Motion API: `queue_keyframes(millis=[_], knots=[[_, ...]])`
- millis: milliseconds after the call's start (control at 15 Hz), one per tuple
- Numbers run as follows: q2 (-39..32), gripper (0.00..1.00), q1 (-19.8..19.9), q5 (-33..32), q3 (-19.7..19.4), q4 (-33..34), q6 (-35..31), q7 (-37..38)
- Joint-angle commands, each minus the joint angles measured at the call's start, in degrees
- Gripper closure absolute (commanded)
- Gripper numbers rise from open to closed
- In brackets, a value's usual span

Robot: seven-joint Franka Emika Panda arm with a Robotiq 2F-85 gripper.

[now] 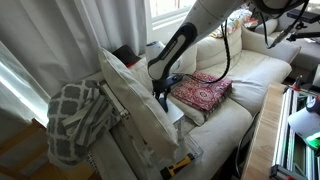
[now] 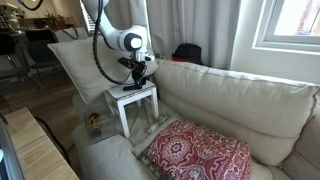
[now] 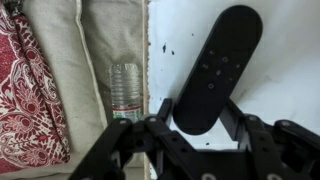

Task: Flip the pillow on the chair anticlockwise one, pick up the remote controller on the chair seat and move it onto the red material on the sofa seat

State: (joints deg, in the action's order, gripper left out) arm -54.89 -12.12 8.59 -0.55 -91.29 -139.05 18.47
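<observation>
I should open my gripper, line it up with the remote's long sides (image 3: 207, 92) and close it before lifting, because the black remote controller (image 3: 226, 56) lies slanted between my fingers.
The black remote controller (image 3: 215, 65) lies on the white chair seat (image 3: 285, 70). My gripper (image 3: 198, 112) reaches straight down, and its two fingers are closing around the remote's near end. Both exterior views show the gripper (image 1: 162, 95) (image 2: 135, 75) low over the seat (image 2: 135, 97). The big cream pillow (image 1: 128, 95) (image 2: 78, 58) leans upright at the back of the chair. The red material (image 1: 205, 92) (image 2: 200, 152) (image 3: 25, 90) lies flat on the sofa seat (image 1: 245, 100) (image 2: 235, 100) beside the chair.
A clear plastic bottle (image 3: 125, 90) lies in the gap between chair and sofa. A grey-white lattice blanket (image 1: 75, 115) hangs over the sofa's end, beyond the pillow. A wooden table edge (image 1: 265, 140) (image 2: 30, 150) is close in front of the sofa. Curtains hang behind.
</observation>
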Motion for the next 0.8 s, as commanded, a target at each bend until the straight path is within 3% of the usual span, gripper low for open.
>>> queue_keyframes(millis=[0,133,200,267,400,600,667,733], knots=[[-0.2,0.78,0.03,-0.54,-0.49,0.95,2.64,3.04],[-0.29,0.81,0.02,-0.53,-0.58,1.34,3.31,3.88],[-0.35,0.75,0.05,-0.48,-0.53,1.52,3.36,4.12],[-0.2,0.31,0.04,-0.42,-0.56,1.47,3.51,4.53],[0.47,0.25,-0.1,-0.11,-0.66,0.9,4.04,5.89],[0.63,0.03,-0.37,0.02,-0.46,0.98,6.26,7.59],[0.5,0.0,-0.3,0.12,-0.28,1.16,7.06,7.76],[0.14,0.06,-0.22,0.22,-0.16,1.62,8.16,8.06]])
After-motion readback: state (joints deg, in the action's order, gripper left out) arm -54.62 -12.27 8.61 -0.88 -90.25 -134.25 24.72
